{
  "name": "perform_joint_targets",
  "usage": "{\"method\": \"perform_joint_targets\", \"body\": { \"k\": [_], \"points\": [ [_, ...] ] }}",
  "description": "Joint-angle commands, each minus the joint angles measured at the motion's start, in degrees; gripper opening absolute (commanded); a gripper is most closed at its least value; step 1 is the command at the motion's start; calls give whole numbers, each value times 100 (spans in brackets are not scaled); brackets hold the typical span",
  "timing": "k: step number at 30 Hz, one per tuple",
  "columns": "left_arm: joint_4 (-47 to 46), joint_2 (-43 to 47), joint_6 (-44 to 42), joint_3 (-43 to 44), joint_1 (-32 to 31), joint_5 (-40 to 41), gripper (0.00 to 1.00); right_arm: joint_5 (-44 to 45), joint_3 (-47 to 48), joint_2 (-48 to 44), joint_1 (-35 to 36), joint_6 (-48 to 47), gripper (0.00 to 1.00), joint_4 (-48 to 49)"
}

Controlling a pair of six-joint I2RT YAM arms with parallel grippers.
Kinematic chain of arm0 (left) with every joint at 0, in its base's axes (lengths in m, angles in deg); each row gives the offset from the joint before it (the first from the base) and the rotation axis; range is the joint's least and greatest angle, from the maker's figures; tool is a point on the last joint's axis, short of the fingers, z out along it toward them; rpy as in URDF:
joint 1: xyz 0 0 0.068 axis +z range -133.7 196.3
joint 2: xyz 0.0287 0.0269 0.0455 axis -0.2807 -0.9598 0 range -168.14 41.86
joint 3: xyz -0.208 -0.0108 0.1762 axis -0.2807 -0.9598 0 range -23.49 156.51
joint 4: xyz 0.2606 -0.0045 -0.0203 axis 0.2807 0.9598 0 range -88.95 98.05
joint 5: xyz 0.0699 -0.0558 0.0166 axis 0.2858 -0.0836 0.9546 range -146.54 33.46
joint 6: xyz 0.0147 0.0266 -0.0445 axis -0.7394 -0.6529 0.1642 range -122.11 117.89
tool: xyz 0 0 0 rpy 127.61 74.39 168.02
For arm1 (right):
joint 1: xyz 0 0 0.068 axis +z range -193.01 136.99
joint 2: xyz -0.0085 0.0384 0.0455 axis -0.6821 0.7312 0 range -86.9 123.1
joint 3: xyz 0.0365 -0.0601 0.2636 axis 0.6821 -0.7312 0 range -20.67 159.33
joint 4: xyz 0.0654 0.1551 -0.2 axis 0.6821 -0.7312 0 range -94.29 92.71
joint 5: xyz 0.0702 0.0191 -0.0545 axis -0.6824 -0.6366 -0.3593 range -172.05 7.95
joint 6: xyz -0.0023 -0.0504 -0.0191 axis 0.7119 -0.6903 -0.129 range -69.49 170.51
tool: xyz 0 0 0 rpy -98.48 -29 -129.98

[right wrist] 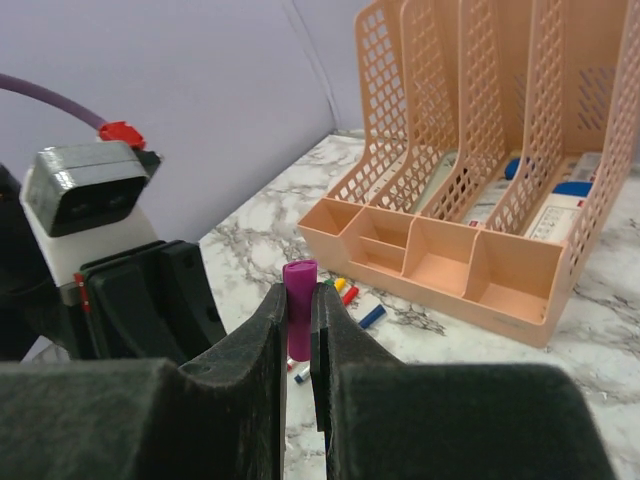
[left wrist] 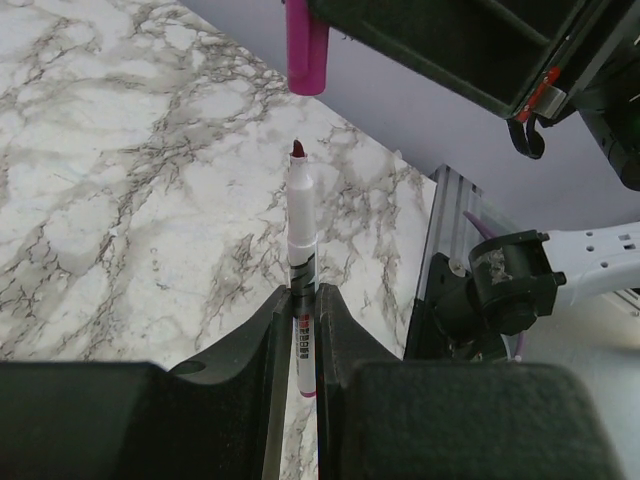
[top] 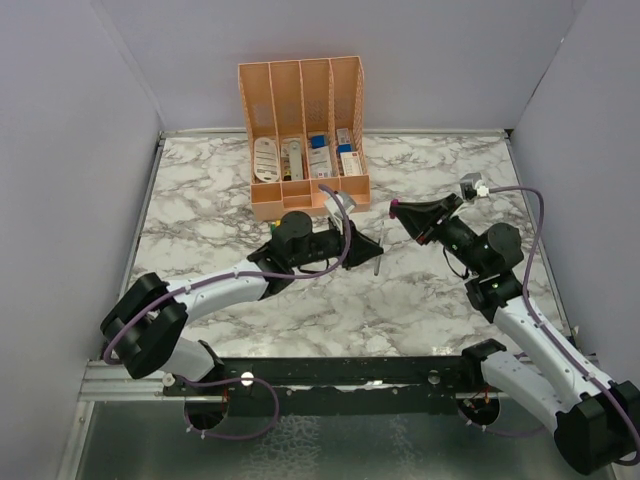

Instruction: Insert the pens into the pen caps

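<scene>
Next, I bring the pen under the cap (top: 393, 214) with my left gripper before I push it in, because the pen's tip (top: 382, 221) is off to one side of the cap's open end.
My left gripper (left wrist: 303, 292) is shut on a grey-white pen (left wrist: 302, 225) that points up, its dark magenta tip bare. My right gripper (right wrist: 298, 290) is shut on the magenta-purple cap (right wrist: 299, 300), held upright. In the left wrist view that cap (left wrist: 306, 45) hangs just beyond the pen tip, roughly in line with it, with a small gap between them. From above, the left gripper (top: 372, 246) and right gripper (top: 402, 214) face each other above mid-table, and the pen (top: 375, 263) and cap (top: 394, 208) show. Yellow (right wrist: 340, 284), red (right wrist: 349, 294) and blue (right wrist: 371, 316) capped pens lie on the table.
The peach organizer (top: 300, 205) stands at the back centre with white and blue boxed items in it; its front trays (right wrist: 440, 262) are close behind the capped pens. Ends of other pens (right wrist: 301, 372) lie under my right fingers. Walls enclose the marble table (top: 440, 300).
</scene>
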Motion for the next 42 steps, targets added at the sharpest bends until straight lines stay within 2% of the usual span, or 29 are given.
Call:
{"method": "perform_joint_targets", "body": {
  "k": [1, 18, 42],
  "points": [
    [-294, -168, 168, 212, -1, -435, 0, -390, -84, -97, -15, -52, 1, 640],
    [-398, -352, 307, 455, -13, -653, 0, -631, -132, 62, -15, -57, 1, 845],
    [-433, -306, 252, 394, 0, -453, 0, -517, -138, -75, -15, -186, 1, 460]
  ]
}}
